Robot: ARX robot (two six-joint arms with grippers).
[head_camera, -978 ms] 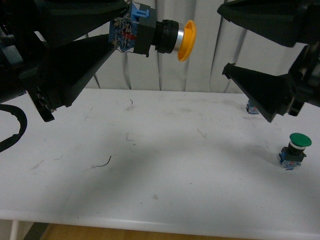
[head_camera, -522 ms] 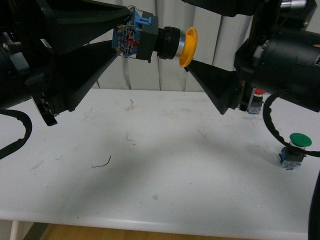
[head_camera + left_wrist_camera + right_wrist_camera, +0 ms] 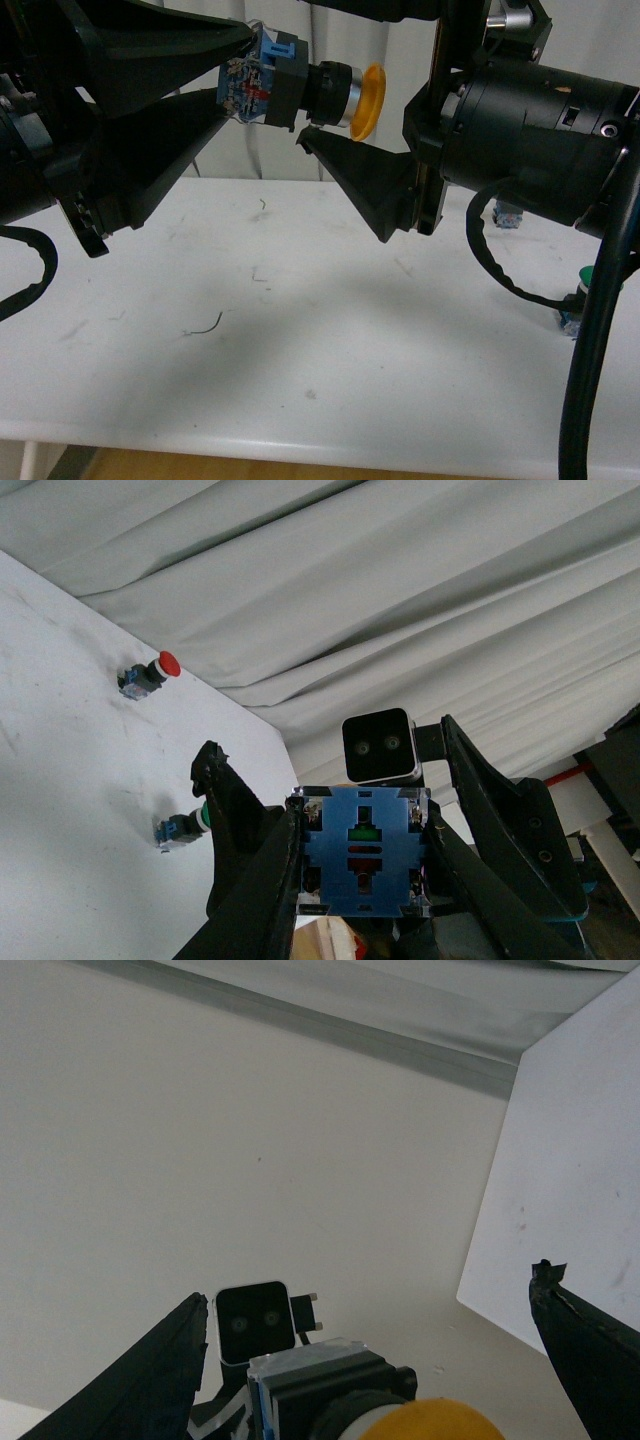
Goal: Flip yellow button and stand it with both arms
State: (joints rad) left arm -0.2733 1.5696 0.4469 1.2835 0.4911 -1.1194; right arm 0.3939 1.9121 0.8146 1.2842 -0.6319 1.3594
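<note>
My gripper will lower the yellow button (image 3: pixel 325 95) onto the table with its blue contact block (image 3: pixel 246 88) at the bottom, and the button will stay upright there, cap on top, because the block is broad and square.
The yellow button (image 3: pixel 312 90) hangs on its side high above the white table (image 3: pixel 300 340), its yellow cap (image 3: pixel 368 100) pointing right. My left gripper (image 3: pixel 240 68) is shut on its blue contact block (image 3: pixel 362 852), one finger pressed to each side. My right gripper (image 3: pixel 312 65) is open around the cap end. Its lower finger (image 3: pixel 360 185) lies just under the black collar, and the upper finger is mostly cut off at the picture's top. In the right wrist view the button (image 3: pixel 335 1385) sits low between the wide-spread fingers of the right gripper (image 3: pixel 372 1285), touching neither.
A green-capped switch (image 3: pixel 583 285) stands on the table at the right, partly behind the right arm's cable. A red-capped switch (image 3: pixel 150 672) lies further back near the curtain. The table's front edge (image 3: pixel 300 448) runs along the bottom.
My right arm has swung in from the right, bringing its open fingers around the button's cap. The left gripper has kept the button nearly still.
</note>
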